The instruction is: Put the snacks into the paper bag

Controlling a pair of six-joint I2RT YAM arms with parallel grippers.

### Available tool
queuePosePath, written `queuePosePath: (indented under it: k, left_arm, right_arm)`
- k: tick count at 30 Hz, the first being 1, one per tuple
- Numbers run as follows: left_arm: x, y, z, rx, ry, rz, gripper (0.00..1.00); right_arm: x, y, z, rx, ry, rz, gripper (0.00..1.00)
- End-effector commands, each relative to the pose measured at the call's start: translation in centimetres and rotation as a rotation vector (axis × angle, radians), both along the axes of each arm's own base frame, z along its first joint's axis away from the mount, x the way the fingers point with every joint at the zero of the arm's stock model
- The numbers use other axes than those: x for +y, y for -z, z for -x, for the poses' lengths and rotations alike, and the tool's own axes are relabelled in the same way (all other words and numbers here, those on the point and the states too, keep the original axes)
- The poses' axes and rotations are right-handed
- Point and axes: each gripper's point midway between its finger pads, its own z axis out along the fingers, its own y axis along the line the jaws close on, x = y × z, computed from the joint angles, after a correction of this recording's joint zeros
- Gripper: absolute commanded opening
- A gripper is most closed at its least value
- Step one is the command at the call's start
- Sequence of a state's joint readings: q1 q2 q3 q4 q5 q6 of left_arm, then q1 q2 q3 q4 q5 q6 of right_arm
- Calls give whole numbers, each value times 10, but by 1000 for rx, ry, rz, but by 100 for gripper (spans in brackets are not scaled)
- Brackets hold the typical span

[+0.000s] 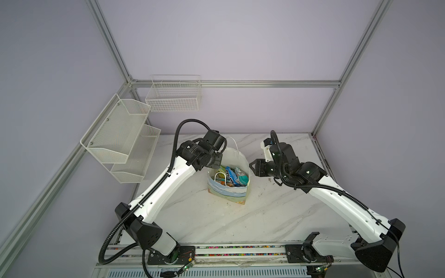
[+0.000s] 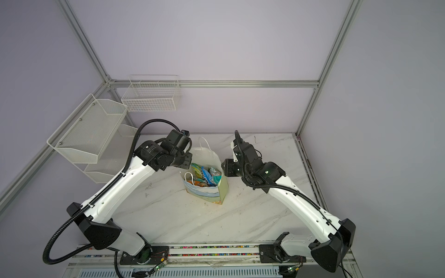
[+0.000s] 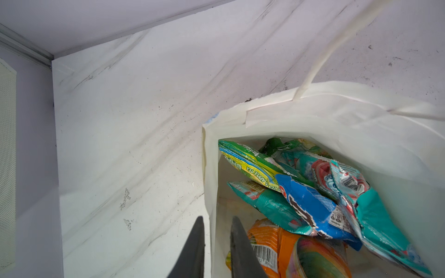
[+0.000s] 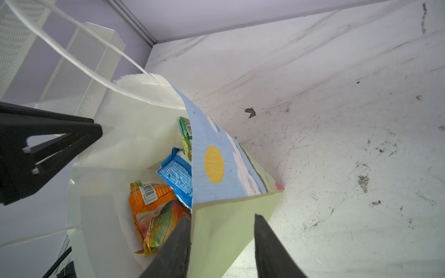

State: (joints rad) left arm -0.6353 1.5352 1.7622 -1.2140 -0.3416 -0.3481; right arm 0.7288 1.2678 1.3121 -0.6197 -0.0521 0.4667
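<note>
Next, I pinch the bag's pale green side (image 2: pixel 224 187) with my right gripper and turn it until it stands square, since the paper bag's front (image 2: pixel 201 190) slants with snacks inside.
The paper bag (image 1: pixel 228 195) (image 2: pixel 207 192) stands upright and open in the middle of the marble table, one cord handle (image 1: pixel 237 144) sticking up. The snacks (image 1: pixel 231 177) lie inside it: a green packet (image 3: pixel 250 163), a teal one (image 3: pixel 272 204), a blue one (image 3: pixel 310 204) and an orange one (image 3: pixel 286 245) (image 4: pixel 154 199). My left gripper (image 1: pixel 218 163) (image 3: pixel 216 217) is at the bag's left rim, open a little, with the white wall (image 3: pixel 212 168) between its jaws. My right gripper (image 1: pixel 251 168) (image 4: pixel 221 216) is open astride the bag's pale green side wall (image 4: pixel 224 240), not touching it.
A white wire basket (image 1: pixel 173 96) hangs on the back wall. A two-tier white mesh shelf (image 1: pixel 120 134) hangs on the left wall. The marble table (image 1: pixel 240 223) stretches in front of the bag. Aluminium frame posts stand at the back corners.
</note>
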Motion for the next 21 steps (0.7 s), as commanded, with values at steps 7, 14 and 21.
queuePosePath:
  k: [7,14,21]
  left_arm:
    - [8,7,5,8,-8,-7,20]
    - [10,8,6,10,-15,-5,19]
    - [10,7,5,6,-17,-1,20]
  right_arm:
    - [10,17,15,40,-32,39,42]
    - [15,-5,16,3,-29,31,42]
    - [25,-27,21,-40,-36,23,46]
